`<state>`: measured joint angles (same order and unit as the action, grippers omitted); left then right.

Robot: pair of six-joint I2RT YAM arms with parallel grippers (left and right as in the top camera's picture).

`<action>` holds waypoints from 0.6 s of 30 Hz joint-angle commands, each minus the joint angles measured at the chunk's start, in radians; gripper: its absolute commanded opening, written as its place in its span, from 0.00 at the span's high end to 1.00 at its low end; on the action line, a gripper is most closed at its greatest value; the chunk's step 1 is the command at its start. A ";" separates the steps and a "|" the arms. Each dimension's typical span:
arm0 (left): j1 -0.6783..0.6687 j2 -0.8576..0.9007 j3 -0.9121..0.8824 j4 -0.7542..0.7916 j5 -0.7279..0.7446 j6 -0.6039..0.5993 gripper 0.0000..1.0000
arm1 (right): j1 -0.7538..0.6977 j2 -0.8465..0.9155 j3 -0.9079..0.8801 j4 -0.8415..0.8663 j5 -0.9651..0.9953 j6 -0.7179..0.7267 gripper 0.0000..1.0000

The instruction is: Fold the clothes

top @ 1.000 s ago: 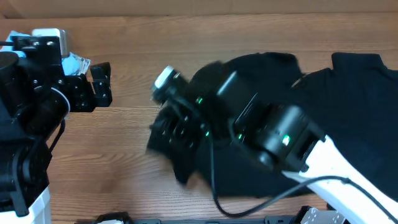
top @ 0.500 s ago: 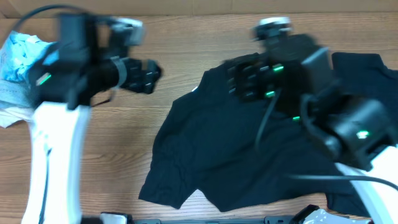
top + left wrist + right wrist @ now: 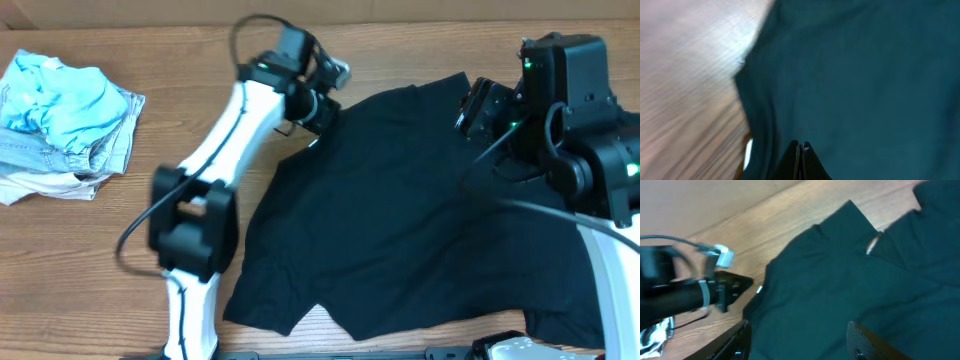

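The black T-shirt is right up against the second black shirt (image 3: 565, 300), so next my left gripper pulls the T-shirt across toward the light blue clothes (image 3: 65, 120) before I fold.
A black T-shirt (image 3: 400, 220) lies spread flat mid-table, also seen in the left wrist view (image 3: 865, 75) and the right wrist view (image 3: 830, 295). A small white label (image 3: 312, 143) shows at its upper left edge. My left gripper (image 3: 325, 108) hovers at that edge, fingertips pressed together (image 3: 800, 146) over the cloth, with no fabric seen between them. My right gripper (image 3: 472, 105) hangs over the shirt's upper right part, its jaws wide apart (image 3: 800, 347) with nothing in them. A second black shirt (image 3: 940, 215) lies at the far right, mostly under my right arm.
A heap of light blue and pale clothes (image 3: 60, 120) sits at the table's left edge. Bare wood (image 3: 150, 60) runs along the back and the left. My left arm (image 3: 215, 170) reaches diagonally from the front to the shirt's corner.
My left arm swung from the far left to the shirt's upper left edge and shut. My right arm moved off the shirt's middle to the upper right, its jaws opening wider.
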<state>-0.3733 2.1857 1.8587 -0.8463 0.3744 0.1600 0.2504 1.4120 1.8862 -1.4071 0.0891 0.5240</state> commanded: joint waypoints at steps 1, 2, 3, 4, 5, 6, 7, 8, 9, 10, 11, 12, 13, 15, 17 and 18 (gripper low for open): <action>-0.018 0.103 0.009 0.046 0.011 0.053 0.96 | -0.013 0.023 0.017 -0.011 -0.004 0.008 0.35; -0.018 0.122 0.009 0.063 0.011 0.053 0.96 | -0.013 0.028 0.017 -0.014 -0.004 0.008 0.35; -0.018 0.138 0.009 0.077 0.010 0.053 0.96 | -0.013 0.036 0.017 -0.018 -0.004 0.008 0.35; -0.018 0.153 0.009 0.090 0.006 0.053 0.96 | -0.013 0.043 0.017 -0.020 -0.004 0.008 0.35; -0.018 0.167 0.009 0.101 -0.007 0.053 0.96 | -0.013 0.051 0.016 -0.021 -0.005 0.008 0.35; -0.018 0.177 0.009 0.106 -0.027 0.053 0.96 | -0.013 0.059 0.016 -0.023 -0.005 0.008 0.35; -0.018 0.187 0.009 0.109 -0.057 0.052 0.96 | -0.013 0.069 0.016 -0.024 -0.005 0.008 0.35; -0.018 0.200 0.009 0.110 -0.100 0.045 0.96 | -0.013 0.077 0.016 -0.025 -0.005 0.008 0.35; -0.017 0.211 0.009 0.106 -0.152 0.034 0.96 | -0.013 0.086 0.013 -0.025 -0.005 0.008 0.35; -0.015 0.217 0.009 0.097 -0.201 0.019 0.96 | -0.013 0.091 0.010 -0.025 -0.005 0.008 0.35; -0.010 0.231 0.009 0.082 -0.280 -0.010 0.96 | -0.013 0.098 0.006 -0.024 -0.004 0.008 0.35; -0.003 0.240 0.009 0.065 -0.359 -0.056 0.96 | -0.013 0.102 0.003 -0.024 -0.004 0.008 0.35; 0.008 0.252 0.009 0.047 -0.442 -0.114 0.96 | -0.013 0.108 -0.002 -0.024 -0.004 0.008 0.35; 0.053 0.282 0.009 -0.001 -0.583 -0.224 0.96 | -0.013 0.118 -0.009 -0.025 -0.004 0.008 0.34; 0.113 0.296 0.009 -0.039 -0.628 -0.270 0.96 | -0.013 0.126 -0.016 -0.026 -0.004 0.008 0.34; 0.152 0.299 0.008 -0.051 -0.636 -0.274 0.96 | -0.013 0.131 -0.016 -0.029 -0.004 0.008 0.33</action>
<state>-0.3664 2.3756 1.9034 -0.8467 0.0315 0.0200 0.2417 1.5314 1.8805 -1.4330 0.0830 0.5243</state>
